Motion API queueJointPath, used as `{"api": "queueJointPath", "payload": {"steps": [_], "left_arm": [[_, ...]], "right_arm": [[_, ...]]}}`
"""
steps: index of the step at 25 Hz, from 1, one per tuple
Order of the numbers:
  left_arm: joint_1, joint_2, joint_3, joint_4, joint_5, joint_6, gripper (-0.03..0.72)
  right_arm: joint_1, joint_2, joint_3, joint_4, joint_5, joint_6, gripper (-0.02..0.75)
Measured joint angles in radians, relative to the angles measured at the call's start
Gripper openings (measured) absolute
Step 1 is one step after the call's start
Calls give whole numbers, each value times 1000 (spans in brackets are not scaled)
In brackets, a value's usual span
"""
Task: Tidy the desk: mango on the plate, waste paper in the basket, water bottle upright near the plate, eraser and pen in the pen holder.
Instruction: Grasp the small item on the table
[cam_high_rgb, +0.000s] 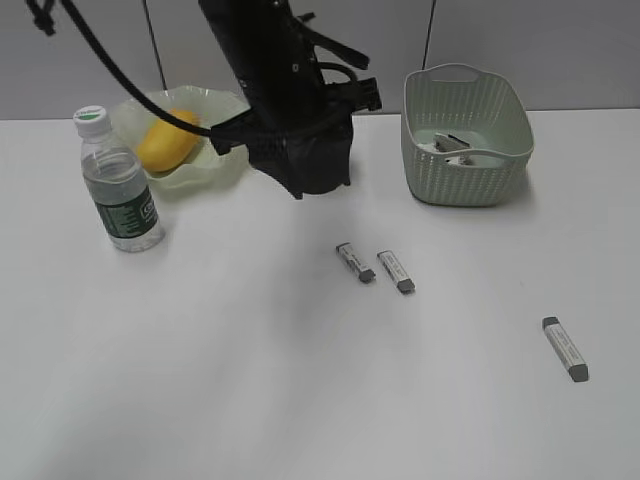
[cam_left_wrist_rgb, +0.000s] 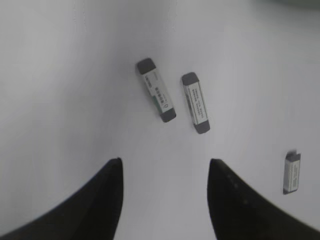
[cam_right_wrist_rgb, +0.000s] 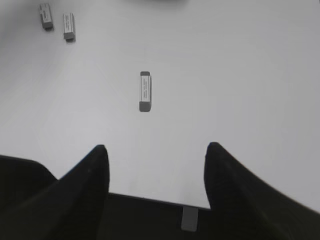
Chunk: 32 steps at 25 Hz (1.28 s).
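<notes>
A dark rounded base can be seen behind my left gripper, so the pen holder should be hidden there when I carry the eraser back.
The yellow-orange mango (cam_high_rgb: 167, 142) lies in the pale green wavy-rimmed plate (cam_high_rgb: 215, 170) at the back left. The water bottle (cam_high_rgb: 118, 185) stands upright just in front of the plate. The woven basket (cam_high_rgb: 470, 180) at the back right holds the waste paper (cam_high_rgb: 455, 148). Three erasers lie on the white desk (cam_high_rgb: 200, 350): two side by side in the middle (cam_high_rgb: 355, 262) (cam_high_rgb: 396, 271) and one at the front right (cam_high_rgb: 565, 348). My left gripper (cam_left_wrist_rgb: 165, 161) is open and empty above the middle pair (cam_left_wrist_rgb: 156, 90) (cam_left_wrist_rgb: 195, 102). My right gripper (cam_right_wrist_rgb: 155, 146) is open and empty, short of the right eraser (cam_right_wrist_rgb: 145, 91). The black pen holder is partly in view behind my left gripper.
The left arm (cam_high_rgb: 290, 90) hangs over the back middle of the desk between plate and basket. The desk's front edge shows below the right gripper in the right wrist view (cam_right_wrist_rgb: 165, 202).
</notes>
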Motion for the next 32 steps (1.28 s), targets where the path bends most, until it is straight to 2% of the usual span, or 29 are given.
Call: {"api": "queueJointPath", "payload": {"steps": [3,8,17,25,32], "left_arm": [[0,46,-70,1,2,-68,414],[-9,111,-94,12,3,-137,402],[-53,227,-94,24,-39,-182,375],[-62,268,-94,81,-110,-210,354],[-63,268,-96,91,-184,-231,345]], "right_arm": [[0,-65,0,1,-1,0,480],[0,-148,6,1,-2,0,478],[0,-167,6,1,-4,0,478],[0,-167,6,1,-4,0,477],[0,-167,6,1,-4,1,477]]}}
